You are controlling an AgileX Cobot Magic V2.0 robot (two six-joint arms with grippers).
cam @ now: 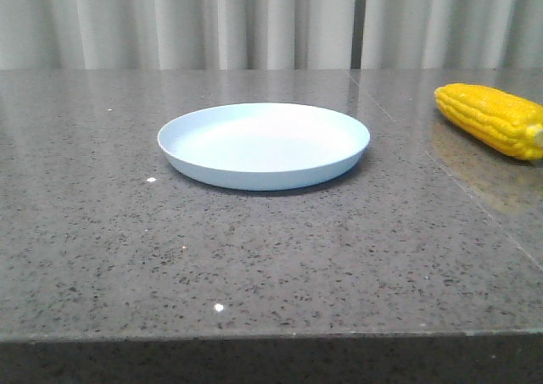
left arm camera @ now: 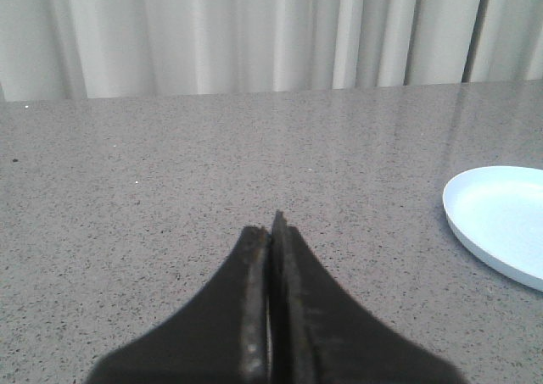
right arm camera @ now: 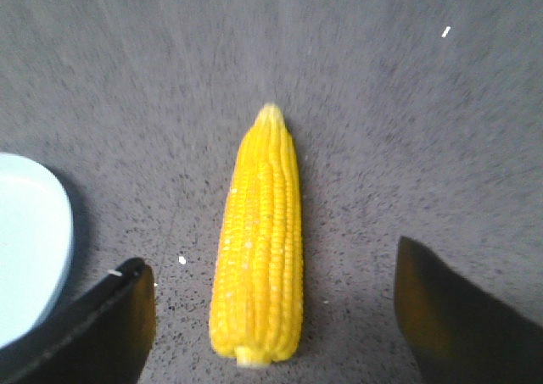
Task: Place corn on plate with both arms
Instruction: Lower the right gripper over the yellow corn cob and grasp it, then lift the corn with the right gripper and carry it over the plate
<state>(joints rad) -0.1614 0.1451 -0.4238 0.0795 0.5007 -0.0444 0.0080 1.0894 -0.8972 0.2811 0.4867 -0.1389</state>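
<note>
Next, my right gripper picks up the yellow corn [cam: 492, 119] and puts it on the empty plate [cam: 265, 142], because the corn lies across the plate from my left gripper.
The yellow corn [cam: 494, 119] lies on the grey stone table at the far right, apart from the plate. The pale blue plate [cam: 264, 144] sits empty at the table's middle. In the right wrist view the corn [right arm camera: 260, 250] lies lengthwise between the wide-open fingers of my right gripper [right arm camera: 271, 303], its pale stub end nearest the gripper; neither finger touches it. The plate's edge [right arm camera: 30, 244] shows beside it. My left gripper [left arm camera: 270, 231] is shut on nothing, above bare table, with the plate's rim [left arm camera: 501, 223] off to one side. Neither gripper shows in the front view.
A seam in the stone table [cam: 450, 159] runs diagonally between the plate and the corn. White curtains [cam: 254, 19] hang behind the table's far edge. The table's front edge [cam: 271, 337] is close to the camera.
</note>
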